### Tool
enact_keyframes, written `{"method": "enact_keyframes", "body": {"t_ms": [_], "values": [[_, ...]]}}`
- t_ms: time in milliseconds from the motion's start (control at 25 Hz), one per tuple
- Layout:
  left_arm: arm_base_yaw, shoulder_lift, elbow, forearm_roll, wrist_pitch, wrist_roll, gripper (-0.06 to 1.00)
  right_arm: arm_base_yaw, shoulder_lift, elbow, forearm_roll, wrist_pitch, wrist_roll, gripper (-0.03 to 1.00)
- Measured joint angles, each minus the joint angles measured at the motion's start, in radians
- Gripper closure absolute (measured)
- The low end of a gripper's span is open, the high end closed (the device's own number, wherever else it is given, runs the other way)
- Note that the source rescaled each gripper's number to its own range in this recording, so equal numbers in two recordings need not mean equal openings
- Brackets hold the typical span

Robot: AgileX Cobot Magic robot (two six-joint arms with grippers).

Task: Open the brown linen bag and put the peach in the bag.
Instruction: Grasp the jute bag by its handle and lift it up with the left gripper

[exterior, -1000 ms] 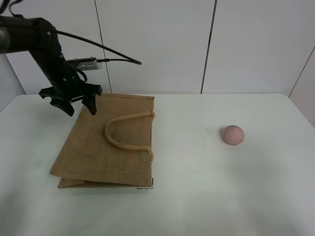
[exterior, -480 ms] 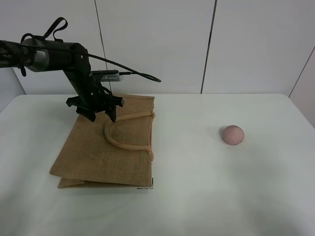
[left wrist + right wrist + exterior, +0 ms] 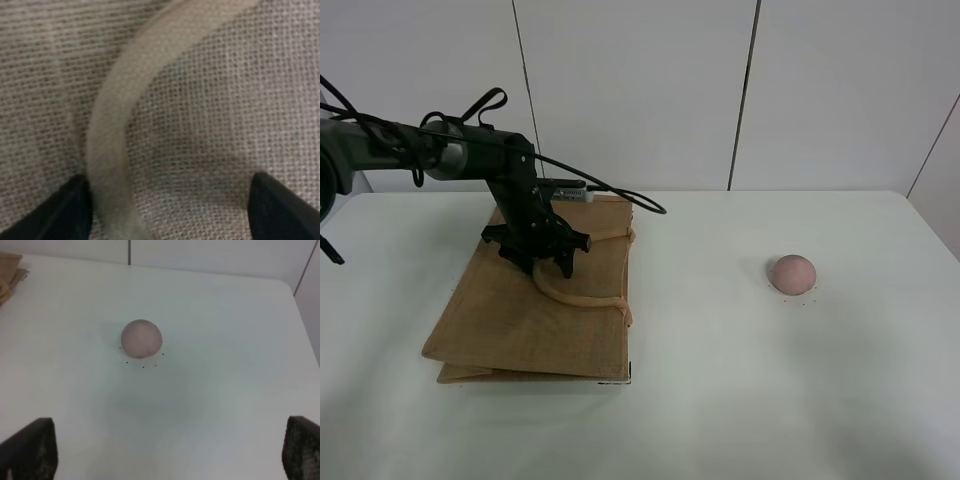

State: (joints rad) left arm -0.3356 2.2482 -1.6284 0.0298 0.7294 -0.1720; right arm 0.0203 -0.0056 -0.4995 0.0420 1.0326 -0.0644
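I expect the bag's side to unfold wide when I lift the beige loop handle, because a folded layer (image 3: 470, 374) shows under the brown linen bag's near end (image 3: 525, 358).
The brown linen bag (image 3: 515, 320) lies flat and closed on the left of the table, its beige loop handle (image 3: 578, 298) resting on top. My left gripper (image 3: 544, 264) hangs open low over the far end of that handle. In the left wrist view the handle (image 3: 112, 130) runs across the weave (image 3: 215, 100) between the dark fingertips (image 3: 65, 210), close to one of them. The peach (image 3: 792, 273) sits alone on the right. The right wrist view shows the peach (image 3: 141, 338) ahead of my open, empty right gripper (image 3: 165, 452).
The white table (image 3: 720, 390) ends at a white panelled wall behind. A black cable trails from the left arm over the bag's far edge. A corner of the bag (image 3: 10, 270) shows in the right wrist view.
The left arm has swung right and down, from the bag's far left corner to just over the handle loop. Its jaws stayed open. The bag and the peach have not moved.
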Motion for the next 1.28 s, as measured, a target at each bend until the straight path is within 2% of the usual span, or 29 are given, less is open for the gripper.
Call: {"method": "enact_keyframes", "body": {"t_ms": [240,320,400,560,600,640,920,1040,1160,1280], "values": [[-0.002,0.038,-0.003,0.007,-0.015,-0.009,0.01,0.000,0.000,0.000,0.000,0.000,0.000,-0.03],[-0.002,0.043,-0.004,0.010,-0.017,-0.023,0.05,0.000,0.000,0.000,0.000,0.000,0.000,-0.03],[-0.002,0.048,-0.005,0.020,-0.015,-0.035,0.22,0.000,0.000,0.000,0.000,0.000,0.000,-0.03],[0.000,0.040,-0.006,0.082,0.012,-0.076,0.75,0.000,0.000,0.000,0.000,0.000,0.000,-0.03],[-0.001,0.036,-0.010,0.093,0.024,-0.092,0.86,0.000,0.000,0.000,0.000,0.000,0.000,-0.03],[-0.002,0.030,-0.016,0.100,0.040,-0.105,0.92,0.000,0.000,0.000,0.000,0.000,0.000,-0.03],[-0.002,-0.078,-0.095,0.129,0.229,-0.119,0.94,0.000,0.000,0.000,0.000,0.000,0.000,-0.03],[-0.002,-0.160,-0.146,0.131,0.275,-0.115,0.94,0.000,0.000,0.000,0.000,0.000,0.000,-0.03],[-0.002,-0.229,-0.215,0.128,0.332,-0.100,0.94,0.000,0.000,0.000,0.000,0.000,0.000,-0.03],[-0.002,-0.281,-0.289,0.101,0.405,-0.044,0.94,0.000,0.000,0.000,0.000,0.000,0.000,-0.03]]}}
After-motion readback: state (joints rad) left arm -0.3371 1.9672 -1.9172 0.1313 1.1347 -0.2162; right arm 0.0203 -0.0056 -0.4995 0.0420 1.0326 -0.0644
